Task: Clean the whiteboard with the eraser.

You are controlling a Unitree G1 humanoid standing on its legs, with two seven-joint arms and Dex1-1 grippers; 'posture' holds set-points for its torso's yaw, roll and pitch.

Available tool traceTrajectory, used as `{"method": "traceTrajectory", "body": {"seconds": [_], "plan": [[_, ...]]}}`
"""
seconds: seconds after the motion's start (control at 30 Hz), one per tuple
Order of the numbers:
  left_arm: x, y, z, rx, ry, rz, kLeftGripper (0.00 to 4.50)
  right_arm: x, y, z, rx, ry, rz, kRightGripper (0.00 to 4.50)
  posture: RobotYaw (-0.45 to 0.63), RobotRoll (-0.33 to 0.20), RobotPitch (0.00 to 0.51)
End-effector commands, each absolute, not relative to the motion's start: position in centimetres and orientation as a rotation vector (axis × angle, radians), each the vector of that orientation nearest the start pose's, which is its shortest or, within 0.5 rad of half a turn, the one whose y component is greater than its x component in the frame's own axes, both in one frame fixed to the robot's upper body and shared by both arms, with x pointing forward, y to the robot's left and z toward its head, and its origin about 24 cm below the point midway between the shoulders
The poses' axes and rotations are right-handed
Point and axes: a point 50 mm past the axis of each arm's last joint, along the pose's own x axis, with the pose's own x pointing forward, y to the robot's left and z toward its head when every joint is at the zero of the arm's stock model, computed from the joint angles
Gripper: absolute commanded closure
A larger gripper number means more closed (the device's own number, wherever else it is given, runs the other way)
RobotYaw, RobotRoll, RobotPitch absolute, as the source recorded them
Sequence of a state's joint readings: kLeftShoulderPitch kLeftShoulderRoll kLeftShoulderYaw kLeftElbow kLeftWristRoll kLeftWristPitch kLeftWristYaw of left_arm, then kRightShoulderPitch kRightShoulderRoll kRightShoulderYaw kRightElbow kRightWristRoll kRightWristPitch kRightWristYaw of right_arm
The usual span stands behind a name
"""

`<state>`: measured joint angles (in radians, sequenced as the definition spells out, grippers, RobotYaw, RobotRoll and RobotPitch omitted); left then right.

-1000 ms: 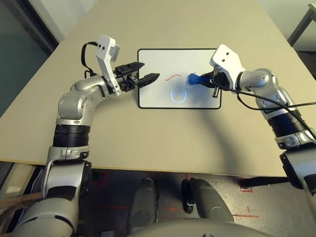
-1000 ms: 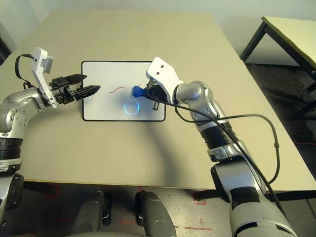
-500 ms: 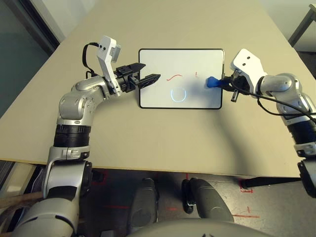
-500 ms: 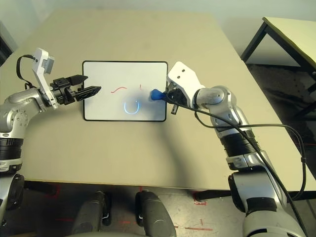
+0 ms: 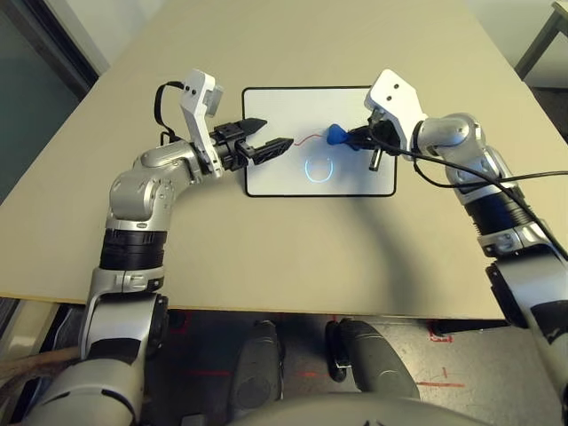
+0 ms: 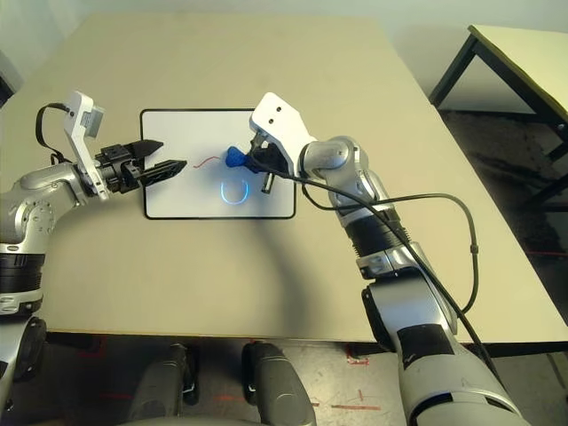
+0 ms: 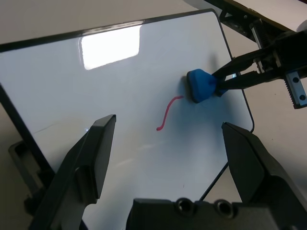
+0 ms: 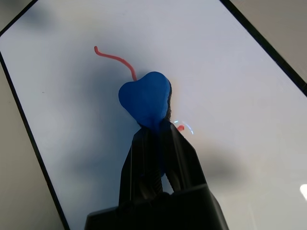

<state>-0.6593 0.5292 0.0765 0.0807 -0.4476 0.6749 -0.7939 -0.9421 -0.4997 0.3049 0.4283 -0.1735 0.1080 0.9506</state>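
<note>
A short bit of the red stroke [image 8: 180,128] is left beside my right gripper's fingers. I should move the eraser back over it before wiping the rest.
The whiteboard [image 5: 293,182] lies flat in the middle of the tan table. A curved red stroke [image 5: 308,139] is drawn near its centre, and a pale blue ring of light [image 5: 319,168] glints below that. My right gripper [image 5: 357,138] is shut on the blue eraser [image 5: 338,136], which presses on the board at the right end of the red stroke [image 8: 115,57]. The right wrist view has the eraser [image 8: 144,98] pinched between the fingertips [image 8: 144,143]. My left gripper [image 5: 271,145] hovers open over the board's left edge, holding nothing, a short way left of the eraser [image 7: 200,85].
The tan table [image 5: 266,248] stretches well beyond the board on all sides. A black cable [image 6: 426,204] loops from my right forearm over the table. A second table [image 6: 524,53] stands off to the far right.
My right gripper swept the eraser out to the board's right edge, then back left to the red stroke. The left gripper stayed over the left edge. The camera shifted slightly.
</note>
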Motion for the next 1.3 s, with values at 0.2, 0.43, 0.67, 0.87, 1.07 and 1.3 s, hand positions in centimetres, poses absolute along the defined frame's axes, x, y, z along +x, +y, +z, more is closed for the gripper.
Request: {"method": "traceTrajectory", "body": {"seconds": [0.2, 0.43, 0.67, 0.87, 1.07, 1.3], "plan": [[32.8, 18.3, 18.8, 0.016, 0.100, -0.839, 0.00, 36.9, -17.4, 20.1, -0.993, 0.174, 0.871, 4.44, -0.03, 0.000, 0.172], [32.8, 18.1, 18.8, 0.016, 0.100, -0.845, 0.00, 36.8, -16.8, 19.6, -0.993, 0.193, 0.895, 4.46, -0.03, 0.000, 0.173], [32.7, 18.1, 18.9, 0.015, 0.102, -0.843, 0.00, 36.2, -13.8, 17.7, -0.975, 0.203, 0.996, 4.46, -0.02, 0.000, 0.174], [32.6, 18.2, 18.8, 0.012, 0.104, -0.839, 0.00, 36.5, -13.2, 17.7, -0.987, 0.207, 1.002, 4.46, -0.01, 0.000, 0.172], [32.4, 18.2, 18.7, 0.007, 0.104, -0.835, 0.00, 37.4, -15.7, 19.8, -1.026, 0.227, 0.894, 4.46, -0.01, 0.000, 0.168], [32.4, 18.0, 18.6, 0.000, 0.102, -0.838, 0.00, 38.5, -16.0, 22.4, -1.039, 0.183, 0.813, 4.48, -0.01, 0.000, 0.157]]}}
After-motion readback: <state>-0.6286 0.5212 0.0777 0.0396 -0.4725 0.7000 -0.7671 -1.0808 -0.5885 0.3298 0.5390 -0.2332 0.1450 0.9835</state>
